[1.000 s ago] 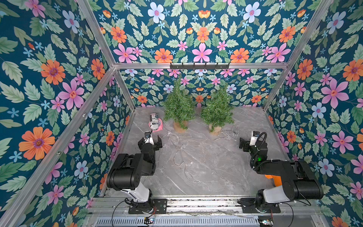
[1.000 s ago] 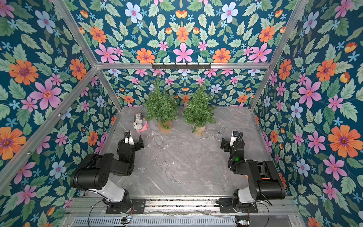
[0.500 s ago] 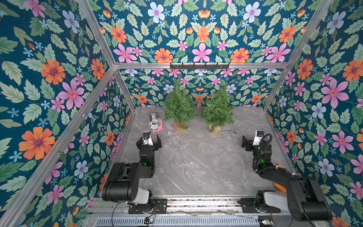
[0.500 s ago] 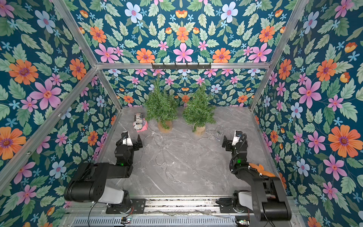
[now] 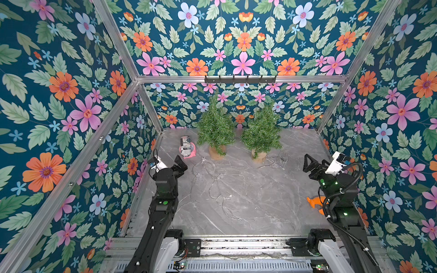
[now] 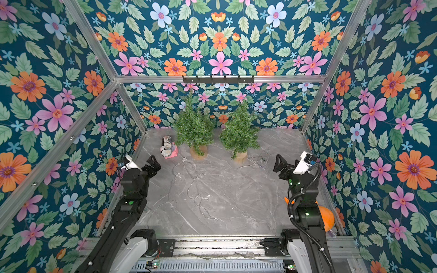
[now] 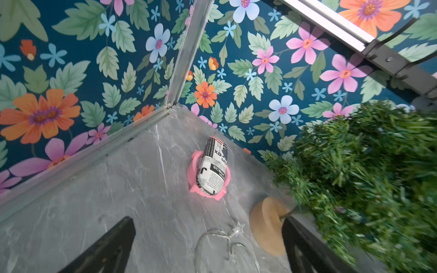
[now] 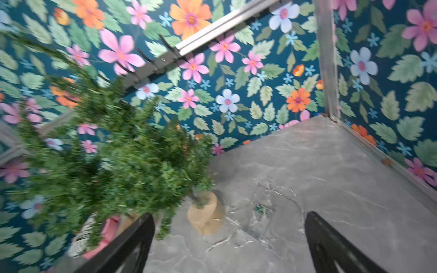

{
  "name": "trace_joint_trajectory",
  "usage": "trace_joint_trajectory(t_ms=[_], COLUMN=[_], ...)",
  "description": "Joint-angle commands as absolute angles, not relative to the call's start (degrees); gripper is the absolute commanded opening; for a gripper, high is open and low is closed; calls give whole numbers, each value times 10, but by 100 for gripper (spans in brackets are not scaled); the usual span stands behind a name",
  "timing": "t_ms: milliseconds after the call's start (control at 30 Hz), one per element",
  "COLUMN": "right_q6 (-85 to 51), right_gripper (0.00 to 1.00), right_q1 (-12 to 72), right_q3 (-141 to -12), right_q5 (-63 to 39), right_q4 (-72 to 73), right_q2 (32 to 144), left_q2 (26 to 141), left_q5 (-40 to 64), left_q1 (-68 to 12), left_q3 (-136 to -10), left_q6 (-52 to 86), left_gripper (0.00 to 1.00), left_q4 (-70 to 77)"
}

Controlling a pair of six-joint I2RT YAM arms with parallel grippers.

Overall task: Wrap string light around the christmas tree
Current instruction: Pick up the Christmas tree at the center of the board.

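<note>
The space (image 5: 292, 144) between the robot's open right gripper and the nearer tree is clear, so that gripper should keep moving up toward that tree's top (image 5: 267, 110) and close there.
Two small green christmas trees stand on round wooden bases at the back of the table, the left tree (image 5: 215, 127) (image 6: 194, 127) and the right tree (image 5: 261, 132) (image 6: 238, 132). The string light (image 5: 212, 179) (image 6: 191, 182) lies loose in thin silvery loops on the marble table, from the right tree's base to the middle. My left gripper (image 5: 176, 163) (image 7: 208, 227) hovers open, with a star light (image 7: 236, 228) and the left tree's base (image 7: 267, 224) ahead of it. My right gripper (image 5: 315, 163) (image 8: 229, 224) hovers open before the wire tangle (image 8: 267, 208), holding nothing.
A newspaper-print roll in a pink holder (image 5: 186, 149) (image 7: 210, 170) lies left of the left tree. An orange object (image 5: 315, 203) (image 6: 327, 217) sits by the right arm's base. Floral walls close in three sides, and a black hook rail (image 5: 240, 79) runs above the trees.
Both arms have unfolded and risen from a low tucked pose, and the grippers have risen a lot. Both grippers stayed open. The string light has not moved.
</note>
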State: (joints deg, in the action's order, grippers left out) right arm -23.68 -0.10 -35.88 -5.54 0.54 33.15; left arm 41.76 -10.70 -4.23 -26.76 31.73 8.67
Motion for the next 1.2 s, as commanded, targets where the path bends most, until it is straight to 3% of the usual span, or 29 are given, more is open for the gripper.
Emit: trace_joint_trajectory(t_ms=[0, 133, 333, 500, 700, 833, 1167], right_q6=[-241, -252, -191, -133, -133, -140, -106], right_gripper=[99, 99, 99, 99, 95, 88, 88], right_q1=[0, 4, 39, 64, 72, 76, 109], right_q3=[-421, -521, -586, -630, -674, -697, -760], right_q5=[-217, -340, -319, -349, -347, -339, -303], right_q4=[-6, 51, 193, 268, 335, 365, 348], right_q2=[372, 460, 567, 657, 748, 800, 894], left_q2=[380, 388, 484, 491, 450, 440, 439], left_q5=[12, 110, 262, 213, 315, 313, 274], left_q1=[-43, -43, -44, -65, -65, -67, -67], left_q3=[-264, -291, -422, -387, -309, -312, -319], left_q6=[349, 366, 263, 235, 293, 277, 290], left_gripper=[100, 99, 98, 97, 95, 94, 93], left_q4=[38, 18, -86, -73, 53, 38, 24])
